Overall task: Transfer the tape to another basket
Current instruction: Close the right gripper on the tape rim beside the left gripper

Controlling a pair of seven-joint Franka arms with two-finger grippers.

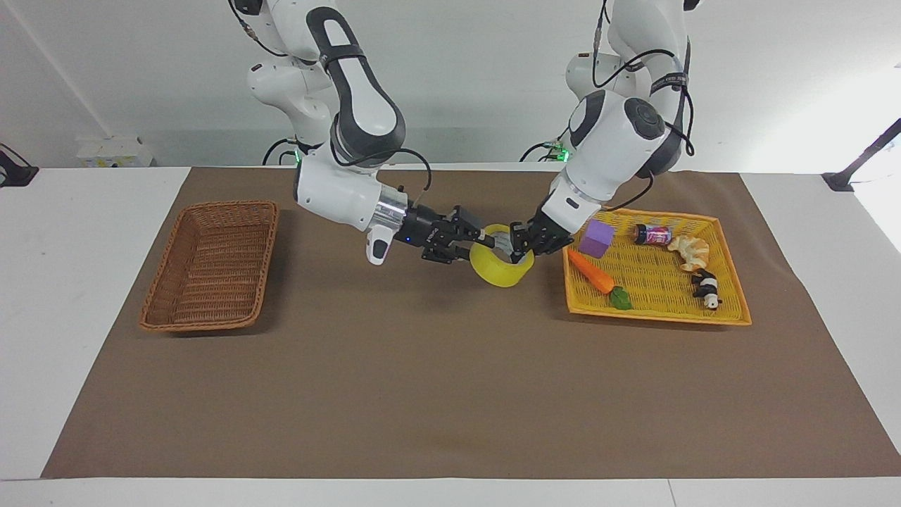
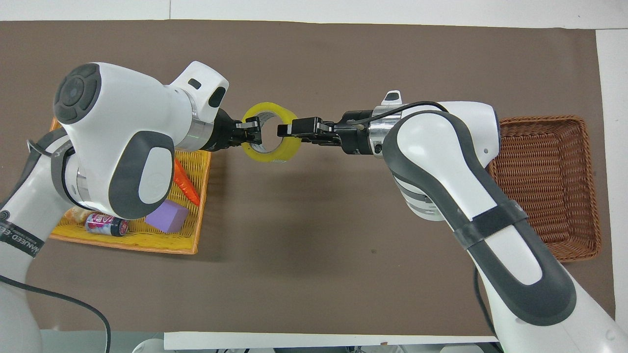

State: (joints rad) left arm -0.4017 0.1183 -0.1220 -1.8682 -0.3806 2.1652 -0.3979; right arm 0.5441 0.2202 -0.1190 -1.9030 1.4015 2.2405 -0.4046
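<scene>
The yellow tape's rim (image 2: pixel 253 114) has both grippers on it, so my left gripper should open and move away before my right gripper takes the tape to the brown wicker basket (image 2: pixel 553 188).
The yellow tape (image 1: pixel 501 272) hangs in the air over the brown mat, between the two baskets; it also shows in the overhead view (image 2: pixel 267 155). My left gripper (image 1: pixel 519 243) (image 2: pixel 252 132) is shut on the roll's rim on the side toward the yellow tray. My right gripper (image 1: pixel 483 243) (image 2: pixel 283 130) has its fingers closed on the rim on the side toward the brown wicker basket (image 1: pixel 211 264) (image 2: pixel 539 186). That basket lies empty at the right arm's end of the table.
A flat yellow woven tray (image 1: pixel 654 285) (image 2: pixel 147 240) at the left arm's end holds a carrot (image 1: pixel 593 273), a purple block (image 1: pixel 597 238), a small bottle (image 1: pixel 652 234), a pastry-like piece (image 1: pixel 690 250) and a black-and-white toy (image 1: pixel 706 289).
</scene>
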